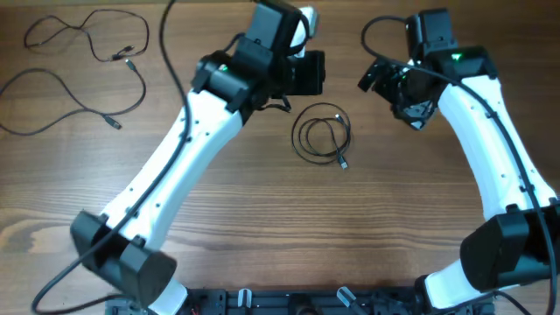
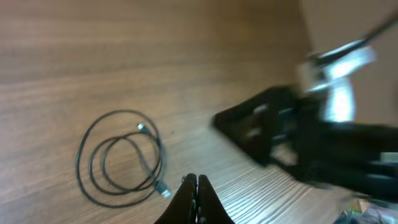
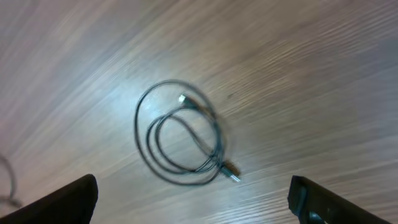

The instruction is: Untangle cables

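Observation:
My gripper is going to lift the thin black cable (image 2: pixel 79 160), and since the coil lies in smooth round loops (image 2: pixel 104 164), the cable will arch and keep some curl.
A thin black cable (image 1: pixel 320 133) lies in a small coil on the wooden table between the two arms; it also shows in the left wrist view as the coil (image 2: pixel 121 157) and in the right wrist view as the coil (image 3: pixel 183 134), its metal plug ends free. Two more cables lie spread out at the far left: one (image 1: pixel 118 57) and another (image 1: pixel 112 122). My left gripper (image 1: pixel 311 73) hangs just up-left of the coil, its gripper (image 2: pixel 197 182) shut with nothing in it. My right gripper (image 1: pixel 388 87) hovers right of the coil, its gripper (image 3: pixel 193 208) wide open and empty.
The other arm's black gripper head (image 2: pixel 292 137) shows blurred to the right in the left wrist view. The arms' thicker black wires (image 1: pixel 385 26) loop near the back edge. The arm bases (image 1: pixel 289 302) sit along the near edge of the wooden table (image 1: pixel 262 219).

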